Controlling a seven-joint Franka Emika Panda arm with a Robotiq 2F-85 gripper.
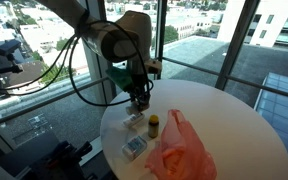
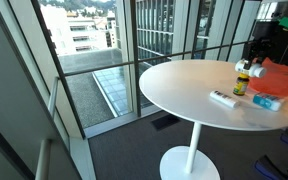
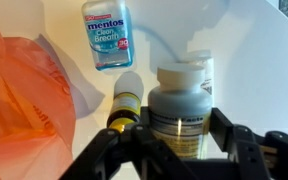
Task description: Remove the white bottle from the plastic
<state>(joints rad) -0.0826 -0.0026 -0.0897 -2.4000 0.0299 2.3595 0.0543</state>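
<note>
My gripper should keep lowering the white bottle (image 3: 180,108) beside the blue Mentos box (image 3: 157,62) until it rests and then let go, as the bottle is clear of the orange plastic bag.
The white bottle (image 3: 179,100) has a white cap and a dark label. It is held above the white round table (image 3: 254,60), outside the orange plastic bag (image 3: 19,95). My gripper (image 3: 172,128) is around it, with a finger pressed on each side of its body. In the exterior views the gripper (image 1: 136,98) (image 2: 252,60) hangs low over the table beside the bag (image 1: 179,150) (image 2: 284,75) and holds the bottle.
A small yellow-labelled bottle (image 3: 124,105) (image 1: 154,125) (image 2: 241,85) is just beside the white bottle. A blue Mentos box (image 3: 107,35) (image 1: 134,147) (image 2: 267,101) and a flat white pack (image 2: 222,97) lie nearby. Glass walls surround the table (image 1: 234,120).
</note>
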